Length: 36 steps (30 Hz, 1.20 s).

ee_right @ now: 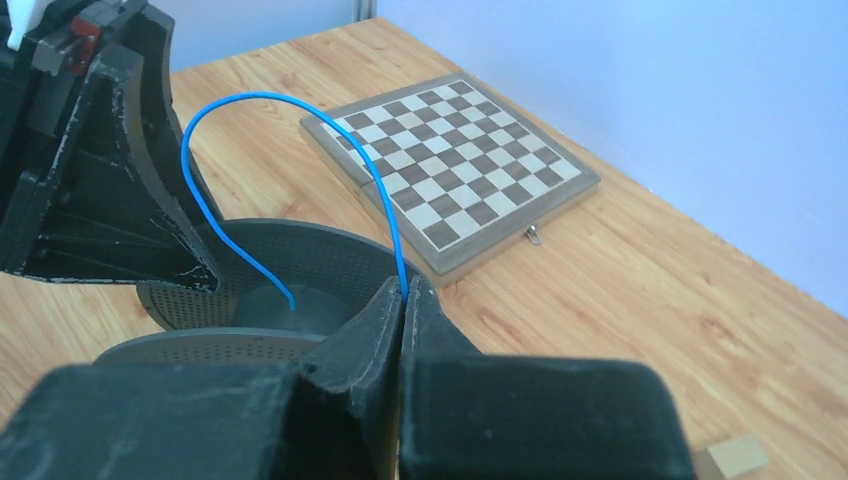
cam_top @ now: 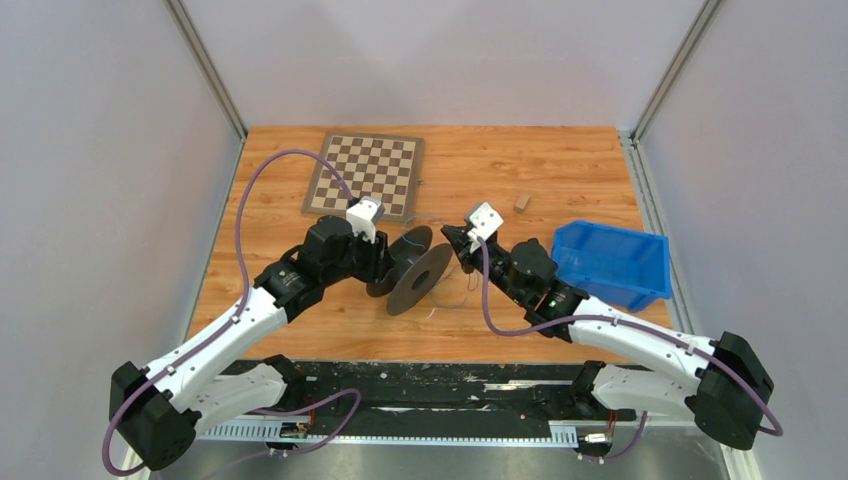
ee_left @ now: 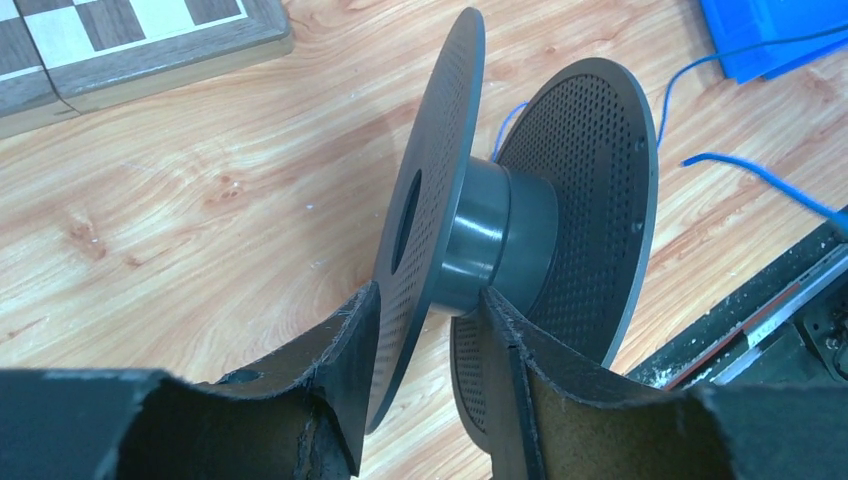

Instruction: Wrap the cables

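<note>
My left gripper should keep its fingers open around the spool's [ee_left: 503,238] near disc [ee_left: 430,225], slanting loosely between them, while my right gripper next brings the cable in between the spool's two discs.
A black spool [cam_top: 415,268] with two perforated flanges lies on its side at mid-table. My left gripper [ee_left: 425,310] is open and straddles the near flange [ee_left: 425,170]; one finger is outside it, the other is by the hub [ee_left: 490,240]. The cable [ee_right: 300,105] is a thin blue wire. It arcs over from a loose end into my right gripper [ee_right: 405,292], which is shut on it just right of the spool. More blue cable [ee_left: 760,175] lies loose on the wood beyond the spool, faint in the top view [cam_top: 447,304].
A chessboard [cam_top: 365,172] lies at the back of the table. A blue bin [cam_top: 610,260] stands to the right, close to the right arm. A small wooden block [cam_top: 521,201] sits behind the right gripper. A black rail runs along the near edge.
</note>
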Available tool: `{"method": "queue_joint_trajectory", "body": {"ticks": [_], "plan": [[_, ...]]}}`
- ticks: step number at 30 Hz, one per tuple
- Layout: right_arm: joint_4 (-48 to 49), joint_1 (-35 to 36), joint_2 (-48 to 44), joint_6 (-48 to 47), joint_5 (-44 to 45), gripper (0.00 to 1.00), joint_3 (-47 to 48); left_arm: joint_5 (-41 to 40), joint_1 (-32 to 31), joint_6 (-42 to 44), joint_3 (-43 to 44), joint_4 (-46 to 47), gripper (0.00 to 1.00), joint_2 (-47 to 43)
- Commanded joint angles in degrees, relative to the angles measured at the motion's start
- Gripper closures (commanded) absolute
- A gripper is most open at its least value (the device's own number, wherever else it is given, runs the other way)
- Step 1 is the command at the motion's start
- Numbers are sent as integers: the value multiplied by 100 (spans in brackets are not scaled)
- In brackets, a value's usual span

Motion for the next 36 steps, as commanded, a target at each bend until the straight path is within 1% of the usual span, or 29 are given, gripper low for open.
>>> {"method": "queue_joint_trajectory", "body": {"ticks": [1, 4, 5, 6, 7, 8, 9, 11, 14, 16, 17, 18, 19, 20, 24, 26, 29, 30, 33, 36], "plan": [[875, 20, 298, -727, -485, 100, 211, 132, -21, 18, 240, 70, 51, -80], [1040, 19, 584, -676, -785, 100, 276, 178, -17, -11, 203, 92, 61, -94], [1095, 19, 682, -657, -889, 100, 291, 184, -17, -32, 198, 117, 66, -98], [1198, 18, 769, -627, -992, 100, 286, 196, -17, -48, 180, 128, 69, -94], [1283, 20, 848, -593, -1009, 100, 277, 198, -17, -81, 174, 161, 74, -102], [1354, 20, 912, -570, -1016, 100, 268, 212, -17, -98, 154, 185, 76, -101], [1416, 22, 968, -532, -1015, 100, 263, 224, -17, -133, 143, 252, 82, -99], [1572, 23, 1061, -374, -984, 100, 238, 253, -21, -174, 91, 405, 89, -114], [1892, 21, 1173, -150, -1005, 100, 137, 236, -17, -197, 77, 576, 92, -66], [1986, 21, 1267, -106, -994, 100, 118, 190, -17, -181, 122, 550, 87, -4], [1985, 26, 1305, -105, -982, 100, 132, 160, -17, -179, 154, 538, 82, 10], [1982, 20, 1337, -119, -977, 100, 147, 149, -21, -171, 161, 516, 80, 21], [1974, 24, 1360, -133, -972, 100, 152, 130, -19, -170, 155, 513, 75, 14], [1973, 22, 1374, -146, -964, 100, 146, 121, -17, -162, 148, 514, 73, -7], [1937, 26, 1354, -137, -939, 100, 82, 157, -19, -147, 69, 598, 59, -164], [1900, 20, 1253, -108, -908, 100, 6, 204, -17, -147, 38, 616, 56, -271], [1814, 19, 1062, -84, -889, 100, -87, 250, -17, -151, -16, 600, 54, -418], [1749, 20, 1005, -72, -712, 100, -104, 260, -17, -162, -30, 598, 53, -443], [1521, 21, 826, -20, -615, 100, -177, 446, -17, -181, -108, 592, 52, -546], [1437, 20, 696, -42, -552, 100, -372, 543, -17, -259, -189, 503, 48, -605]]}}
